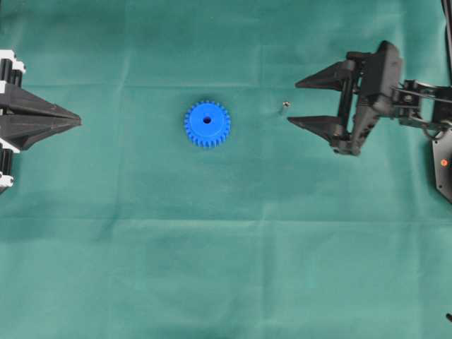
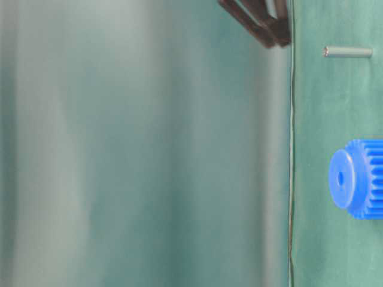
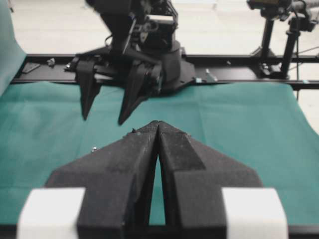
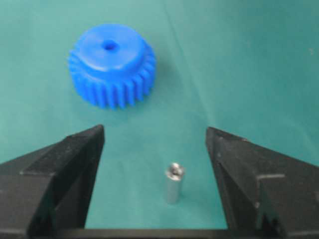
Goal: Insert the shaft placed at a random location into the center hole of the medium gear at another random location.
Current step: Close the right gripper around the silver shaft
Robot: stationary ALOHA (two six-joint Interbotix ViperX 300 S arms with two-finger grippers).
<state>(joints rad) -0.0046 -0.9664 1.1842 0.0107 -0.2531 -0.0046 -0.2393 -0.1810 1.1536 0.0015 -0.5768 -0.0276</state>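
Note:
The dark center hole is in the tall middle of the gear. The silver shaft will go in deep when I lower it, and a short end of the shaft will stay up.
The blue medium gear lies flat on the green cloth with its hub up and the dark center hole open. The silver shaft stands upright on the cloth to the gear's right, apart from it. My right gripper is open, and its tips are just right of the shaft. In the right wrist view the shaft shows in the gap of the gripper and touches neither finger. My left gripper is shut and empty at the far left. In the left wrist view the gear is hidden behind the shut gripper.
The green cloth covers the whole table. A black rail and the right arm's base run along the far edge in the left wrist view. The table-level view shows the gear and the shaft turned sideways.

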